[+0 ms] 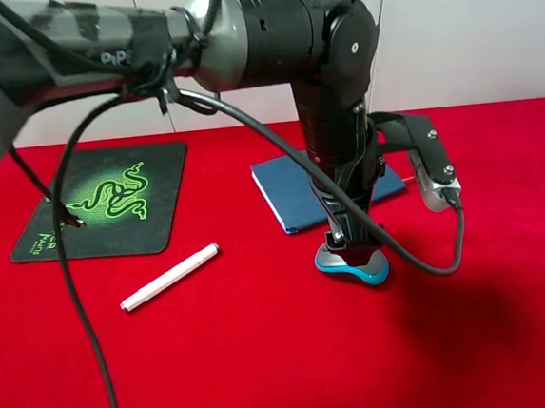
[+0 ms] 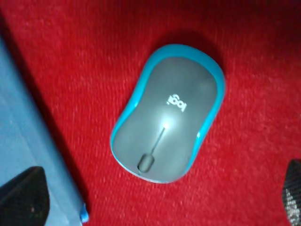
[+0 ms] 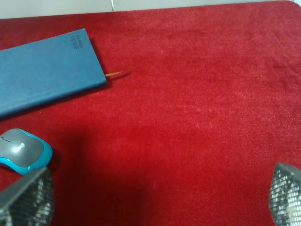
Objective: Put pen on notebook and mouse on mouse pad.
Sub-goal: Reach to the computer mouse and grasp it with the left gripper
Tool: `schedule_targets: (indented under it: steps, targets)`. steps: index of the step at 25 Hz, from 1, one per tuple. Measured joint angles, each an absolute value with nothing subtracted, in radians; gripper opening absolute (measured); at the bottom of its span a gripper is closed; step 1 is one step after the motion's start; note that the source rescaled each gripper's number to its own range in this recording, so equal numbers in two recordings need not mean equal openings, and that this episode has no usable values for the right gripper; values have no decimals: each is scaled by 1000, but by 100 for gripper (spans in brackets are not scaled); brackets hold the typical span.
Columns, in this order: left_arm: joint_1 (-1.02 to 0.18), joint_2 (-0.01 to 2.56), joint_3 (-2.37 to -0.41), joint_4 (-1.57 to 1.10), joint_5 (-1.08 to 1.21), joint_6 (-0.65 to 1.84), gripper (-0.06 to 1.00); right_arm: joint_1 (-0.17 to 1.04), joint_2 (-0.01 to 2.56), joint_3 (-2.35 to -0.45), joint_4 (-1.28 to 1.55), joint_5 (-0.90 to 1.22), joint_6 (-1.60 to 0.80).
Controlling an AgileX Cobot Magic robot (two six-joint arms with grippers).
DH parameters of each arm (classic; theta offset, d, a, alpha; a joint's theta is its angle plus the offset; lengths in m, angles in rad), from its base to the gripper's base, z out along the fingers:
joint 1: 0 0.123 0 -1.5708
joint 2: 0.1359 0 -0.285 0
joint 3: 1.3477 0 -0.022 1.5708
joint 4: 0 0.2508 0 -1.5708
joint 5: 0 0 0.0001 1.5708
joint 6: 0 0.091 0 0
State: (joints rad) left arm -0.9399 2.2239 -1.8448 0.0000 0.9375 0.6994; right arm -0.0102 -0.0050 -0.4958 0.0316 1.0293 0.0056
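The mouse (image 1: 358, 270) is clear of the notebook, and its teal sides (image 2: 135, 100) face the open fingers of my left gripper. I go on down until the fingers are on both sides of the mouse, then close them.
The grey and teal mouse (image 1: 359, 268) lies on the red cloth just in front of the dark blue notebook (image 1: 285, 188). My left gripper (image 1: 351, 245) reaches across from the left and hangs right over the mouse (image 2: 169, 113), open, one fingertip (image 2: 23, 197) over the notebook's edge (image 2: 23, 132). The white pen (image 1: 170, 277) lies at an angle in front of the black mouse pad (image 1: 155, 167) at the back left. My right gripper (image 3: 156, 195) is open and empty over bare cloth, off to one side of the mouse (image 3: 21, 150) and notebook (image 3: 47, 70).
A black cable (image 1: 81, 307) from the left arm loops down over the mouse pad's front and the cloth at the left. The notebook's orange ribbon (image 3: 115, 74) sticks out at one corner. The right arm is hidden in the exterior view.
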Motion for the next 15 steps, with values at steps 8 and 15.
schedule_targets:
  steps: [8, 15]
  targets:
    - [-940, 2292, -1848, -29, 898, 744, 100, -10, -5, -496, 33, 1029, 6]
    - [-940, 2338, -1848, -41, 855, 786, 100, -10, -5, -496, 33, 1029, 6]
